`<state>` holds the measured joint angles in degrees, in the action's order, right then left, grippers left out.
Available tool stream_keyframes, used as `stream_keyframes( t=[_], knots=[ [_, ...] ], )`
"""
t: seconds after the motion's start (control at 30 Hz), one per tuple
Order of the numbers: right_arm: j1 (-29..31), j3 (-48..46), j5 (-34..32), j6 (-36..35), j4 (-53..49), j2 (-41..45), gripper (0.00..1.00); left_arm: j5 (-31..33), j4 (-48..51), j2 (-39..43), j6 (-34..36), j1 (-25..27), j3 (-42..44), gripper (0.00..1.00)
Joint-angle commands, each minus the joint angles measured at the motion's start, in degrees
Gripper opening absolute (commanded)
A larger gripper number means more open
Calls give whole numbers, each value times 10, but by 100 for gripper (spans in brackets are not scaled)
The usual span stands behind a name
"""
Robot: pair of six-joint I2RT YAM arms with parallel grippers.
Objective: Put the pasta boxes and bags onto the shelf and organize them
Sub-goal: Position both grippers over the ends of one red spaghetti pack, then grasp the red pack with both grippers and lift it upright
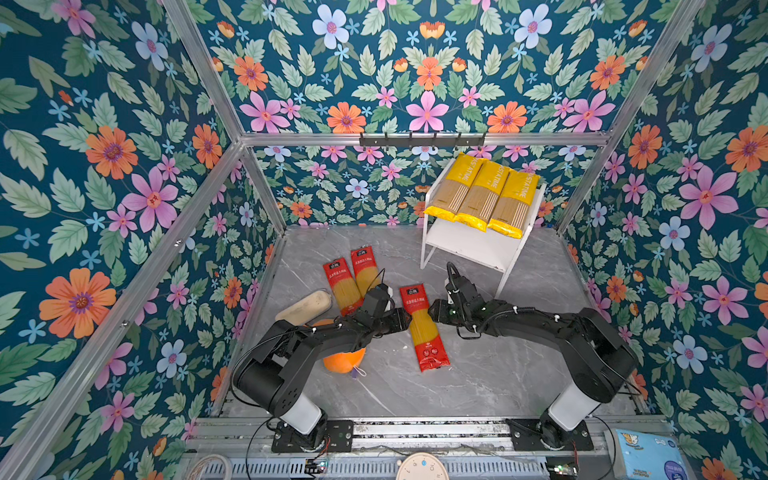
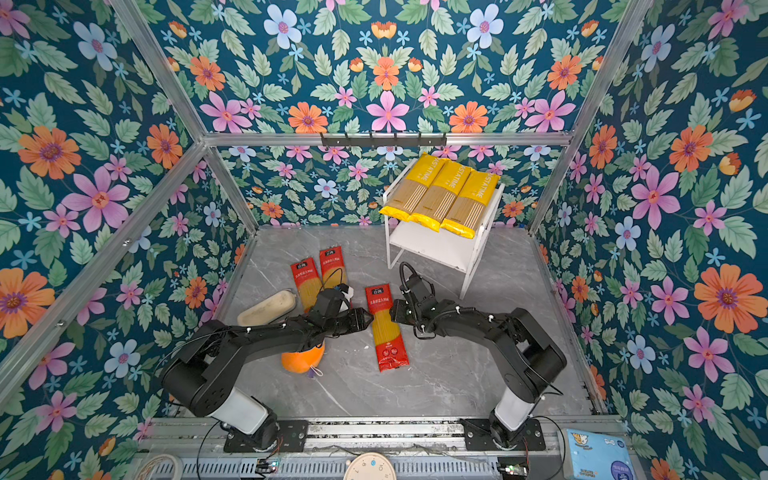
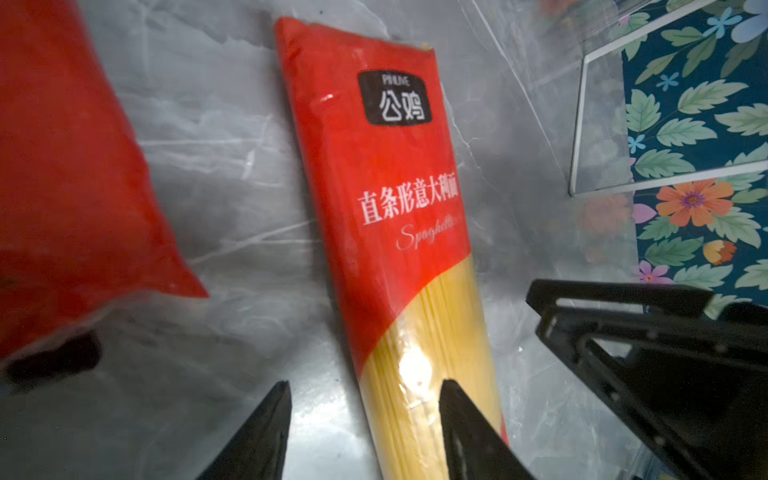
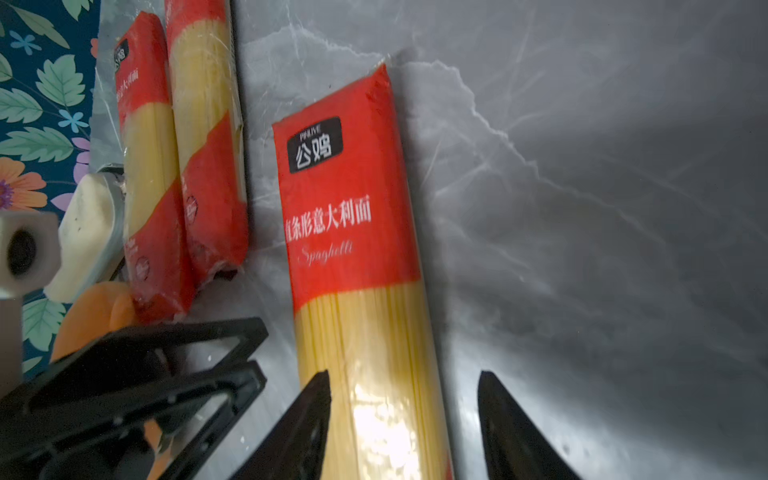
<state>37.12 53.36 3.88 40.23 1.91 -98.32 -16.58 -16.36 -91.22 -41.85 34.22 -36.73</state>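
The open fingers of the robot's right gripper are on either side of the spaghetti pack's shelf-side edge (image 4: pixel 436 382), so it should keep moving in until they close on that edge (image 1: pixel 433 321).
Three yellow pasta packs (image 1: pixel 482 191) lie side by side on the top board of the white shelf (image 1: pixel 478 249) at the back right. A red-ended spaghetti pack (image 1: pixel 424 328) lies flat mid-table, between both grippers. My left gripper (image 1: pixel 406 323) is at its left edge, open; in the left wrist view the gripper (image 3: pixel 365 386) has one finger over the noodles and the other over bare table. My right gripper (image 1: pixel 432 311) is at the pack's right edge, also open (image 4: pixel 404 374), around the pack (image 4: pixel 349 228) without clamping it. Two more red packs (image 1: pixel 353 278) lie together further left.
A beige loaf-like object (image 1: pixel 305 307) lies by the left wall. An orange plush toy (image 1: pixel 345 359) sits partly under my left arm. A black hook rail (image 1: pixel 422 139) hangs on the back frame. Floral walls close in three sides.
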Motion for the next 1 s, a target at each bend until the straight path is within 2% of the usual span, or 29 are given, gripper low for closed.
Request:
stream_keyframes(
  t=[0.0,0.2,0.43,0.57,0.67,0.97],
  knots=[
    [-7,19,-12,-13,41,-26,58,-5,-34,-10,-6,1,-4,59],
    [-15,45,8,-22,61,-65,59,-12,-54,-29,-11,1,-3,57],
    [-19,43,61,-18,98,-97,58,-16,-75,-44,-20,1,2,54],
    [-19,32,93,-5,123,-101,55,-19,-80,-51,-21,1,1,52],
    [-19,12,100,3,153,-95,48,-21,-82,-54,-20,1,-1,49],
    [-19,-49,109,22,268,-66,18,-32,-82,-40,-17,1,-7,45]
  ],
)
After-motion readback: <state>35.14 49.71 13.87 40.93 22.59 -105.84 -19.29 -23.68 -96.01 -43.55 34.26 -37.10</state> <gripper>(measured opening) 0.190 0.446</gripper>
